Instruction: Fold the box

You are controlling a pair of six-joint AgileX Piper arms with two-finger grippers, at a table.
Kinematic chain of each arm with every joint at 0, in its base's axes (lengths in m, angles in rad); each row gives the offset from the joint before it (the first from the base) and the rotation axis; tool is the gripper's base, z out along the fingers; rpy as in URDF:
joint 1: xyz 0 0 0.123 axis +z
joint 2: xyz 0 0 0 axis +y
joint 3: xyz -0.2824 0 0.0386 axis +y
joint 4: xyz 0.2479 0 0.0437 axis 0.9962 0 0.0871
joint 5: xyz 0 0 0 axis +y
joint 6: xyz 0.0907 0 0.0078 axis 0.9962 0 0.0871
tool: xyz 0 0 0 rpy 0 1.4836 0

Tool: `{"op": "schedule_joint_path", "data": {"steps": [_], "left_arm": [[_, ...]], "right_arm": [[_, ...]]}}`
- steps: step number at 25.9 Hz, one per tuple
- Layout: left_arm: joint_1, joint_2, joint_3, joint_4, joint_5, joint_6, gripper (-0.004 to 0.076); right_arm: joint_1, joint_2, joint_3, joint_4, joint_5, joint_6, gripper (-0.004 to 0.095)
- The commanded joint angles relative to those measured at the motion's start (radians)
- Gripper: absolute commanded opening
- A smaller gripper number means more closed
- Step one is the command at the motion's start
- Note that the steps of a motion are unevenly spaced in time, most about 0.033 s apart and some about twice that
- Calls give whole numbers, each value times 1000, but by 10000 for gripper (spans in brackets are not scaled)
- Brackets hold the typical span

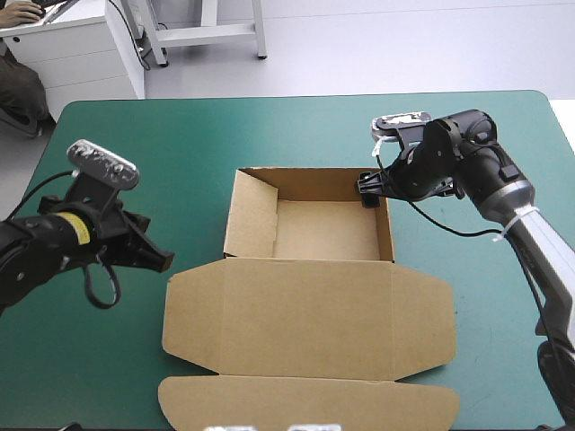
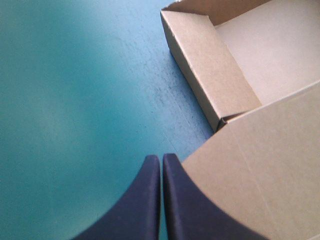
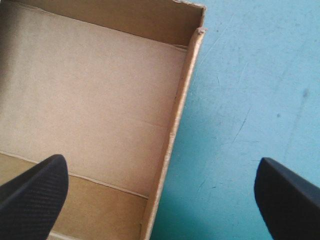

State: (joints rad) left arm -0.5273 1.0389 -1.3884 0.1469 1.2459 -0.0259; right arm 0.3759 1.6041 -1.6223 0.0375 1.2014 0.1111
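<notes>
The lid (image 1: 310, 319) is joined to the brown box along the tray's front edge (image 1: 308, 260), so when I pull the box aside, the lid will come along, still spread open.
The brown box (image 1: 310, 229) stands mid-table as an open tray with its walls raised. Its lid (image 1: 305, 319) lies flat toward the front, side flaps spread out. My left gripper (image 1: 162, 260) is shut and empty, high over the cover just left of the lid's left flap (image 2: 260, 170), its fingertips (image 2: 161, 161) ahead of the tray's left wall (image 2: 210, 75). My right gripper (image 1: 367, 189) is open at the tray's far right corner. It straddles the right wall (image 3: 181, 100), one finger (image 3: 35, 195) over the tray floor and the other (image 3: 287, 197) outside over the cover.
Teal-green cover (image 1: 269, 126) lies all around the box. The lid's front flap (image 1: 305, 402) reaches close to the table's front edge. Both arms come in from the sides, above the cover.
</notes>
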Motion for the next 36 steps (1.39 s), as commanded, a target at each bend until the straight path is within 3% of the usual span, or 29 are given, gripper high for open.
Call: {"op": "schedule_joint_path", "data": {"steps": [1,11,17,20,25,27,36], "left_arm": [[-5,-104,62,7,47,-4,-8],[-5,-512,459,-1,45,-109,-8],[-5,-594,486,4,45,-112,-8],[-5,-613,486,8,45,-112,-8],[-5,-619,486,12,45,-112,-8],[-5,-619,486,15,45,-112,-8],[-5,-619,486,46,45,-112,-8]], "right_arm": [[-1,-43,-29,-5,-29,-2,930],[-1,98,-23,18,-34,1,928],[-1,194,-23,20,-58,-2,911],[-1,230,-23,20,-72,-2,743],[-1,253,-23,20,-125,26,160],[-1,253,-25,20,-149,35,-19],[-1,253,-27,-4,-161,27,-19]]}}
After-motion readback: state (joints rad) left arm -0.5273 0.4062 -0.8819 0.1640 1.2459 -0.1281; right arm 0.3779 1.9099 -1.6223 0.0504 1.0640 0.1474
